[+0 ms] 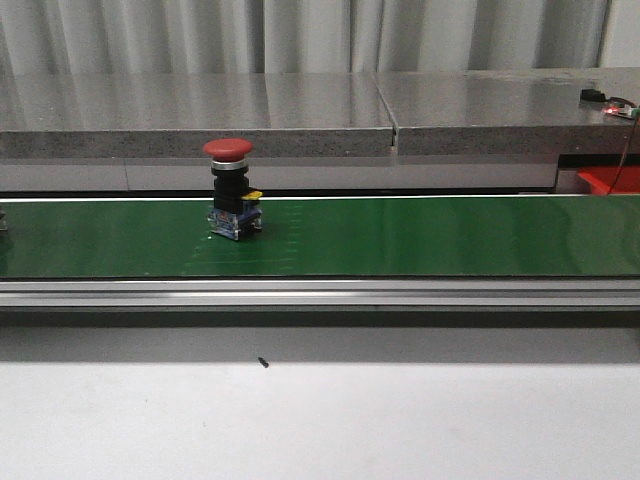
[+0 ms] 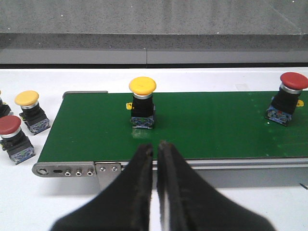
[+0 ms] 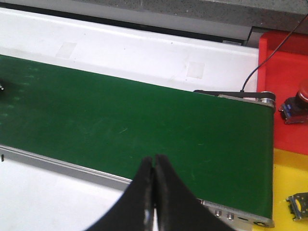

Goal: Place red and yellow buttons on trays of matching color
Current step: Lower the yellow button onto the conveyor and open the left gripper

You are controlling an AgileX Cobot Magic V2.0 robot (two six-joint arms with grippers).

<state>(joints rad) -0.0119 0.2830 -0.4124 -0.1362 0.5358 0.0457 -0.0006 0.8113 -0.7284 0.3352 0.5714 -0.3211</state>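
Observation:
I should lift the red button (image 1: 235, 191) with my right gripper, as it stands on the belt far from my left gripper, and carry it to the red tray (image 1: 606, 180).
A red button (image 1: 229, 150) stands upright on the green belt (image 1: 400, 235); the left wrist view shows the same red button (image 2: 293, 81) far along the belt. A yellow button (image 2: 142, 86) stands on the belt just beyond my left gripper (image 2: 155, 146), which is shut and empty. My right gripper (image 3: 154, 159) is shut with nothing in it, over the belt's near edge. A red tray (image 3: 279, 72) holds one red button (image 3: 299, 98); the yellow tray (image 3: 284, 187) lies beside it. Neither gripper appears in the front view.
Off the belt's end, on the white table, sit a yellow button (image 2: 27, 99) and a red button (image 2: 9, 125). A small dark part (image 3: 298, 206) lies on the yellow tray. A black cable (image 3: 269, 53) crosses the red tray. A grey ledge (image 1: 300, 115) runs behind the belt.

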